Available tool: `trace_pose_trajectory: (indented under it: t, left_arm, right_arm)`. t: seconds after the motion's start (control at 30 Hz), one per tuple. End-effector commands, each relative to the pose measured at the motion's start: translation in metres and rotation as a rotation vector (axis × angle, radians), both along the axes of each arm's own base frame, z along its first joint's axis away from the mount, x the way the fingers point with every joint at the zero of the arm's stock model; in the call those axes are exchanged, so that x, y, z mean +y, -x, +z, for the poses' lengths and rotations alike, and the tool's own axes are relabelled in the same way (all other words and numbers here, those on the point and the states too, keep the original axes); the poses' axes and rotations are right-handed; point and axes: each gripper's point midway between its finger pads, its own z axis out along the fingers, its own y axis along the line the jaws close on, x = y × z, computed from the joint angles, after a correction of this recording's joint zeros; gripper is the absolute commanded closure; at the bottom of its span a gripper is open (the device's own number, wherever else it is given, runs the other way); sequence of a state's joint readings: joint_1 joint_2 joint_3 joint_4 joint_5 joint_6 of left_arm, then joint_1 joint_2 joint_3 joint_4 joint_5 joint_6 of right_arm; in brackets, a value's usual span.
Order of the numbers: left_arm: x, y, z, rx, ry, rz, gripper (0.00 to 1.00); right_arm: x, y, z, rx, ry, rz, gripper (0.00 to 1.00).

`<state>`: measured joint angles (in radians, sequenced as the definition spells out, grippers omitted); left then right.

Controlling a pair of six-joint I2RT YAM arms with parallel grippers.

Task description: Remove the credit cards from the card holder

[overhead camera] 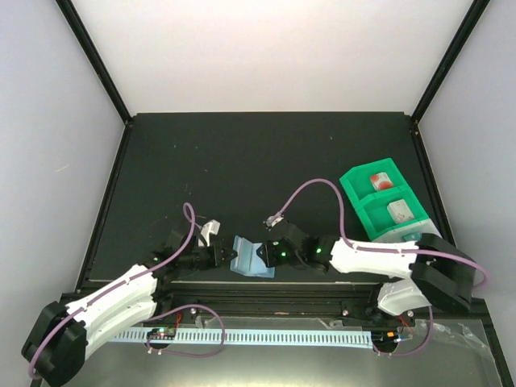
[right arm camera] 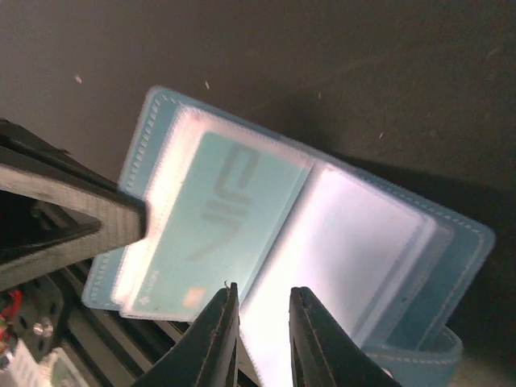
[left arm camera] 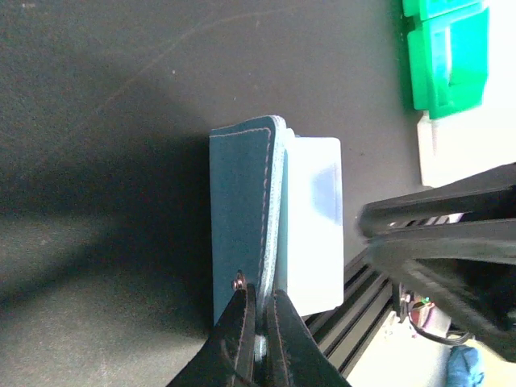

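Note:
My left gripper should lay the card holder's teal-card half (left arm camera: 240, 189) flat and open before I pull the teal card (right arm camera: 222, 222), because that half is standing tilted in my left gripper.
The light-blue card holder (overhead camera: 251, 259) lies open at the table's near edge. In the right wrist view its clear sleeves fan out; one holds the teal card (right arm camera: 219, 216), and the sleeve beside it (right arm camera: 359, 246) looks empty. My left gripper (left arm camera: 258, 305) is shut on the card holder's (left arm camera: 238, 201) left edge. In the right wrist view a left finger (right arm camera: 76, 211) covers the holder's left edge. My right gripper (right arm camera: 262, 300) is open by a narrow gap, with its tips over the sleeves' near edge. The white card with a red blotch (overhead camera: 379, 181) and the pale grey card (overhead camera: 398, 211) lie in the green tray.
The green compartment tray (overhead camera: 355, 187) stands at the right, also showing in the left wrist view (left arm camera: 451, 56). A small white object (overhead camera: 210, 230) is part of the left gripper's camera mount. The black rail of the table's front edge (overhead camera: 266, 292) runs just under the holder.

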<state>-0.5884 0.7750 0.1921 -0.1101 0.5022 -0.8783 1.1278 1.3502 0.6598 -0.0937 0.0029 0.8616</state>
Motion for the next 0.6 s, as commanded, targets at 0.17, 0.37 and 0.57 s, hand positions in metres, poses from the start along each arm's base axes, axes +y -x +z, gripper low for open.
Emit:
trace_pose_trajectory:
  t: [0.17, 0.37, 0.57]
  left_arm:
    - [-0.003, -0.003, 0.002, 0.007, 0.043, 0.023, 0.91]
    - [0.013, -0.008, 0.007, -0.034, -0.051, 0.080, 0.67]
    - [0.013, -0.013, 0.023, -0.071, -0.064, 0.071, 0.54]
  right_arm:
    - [0.010, 0.007, -0.051, 0.075, 0.102, 0.080, 0.81]
    - [-0.014, 0.006, -0.077, 0.077, 0.190, 0.041, 0.81]
    - [-0.024, -0.004, -0.073, 0.027, 0.236, 0.011, 0.81]
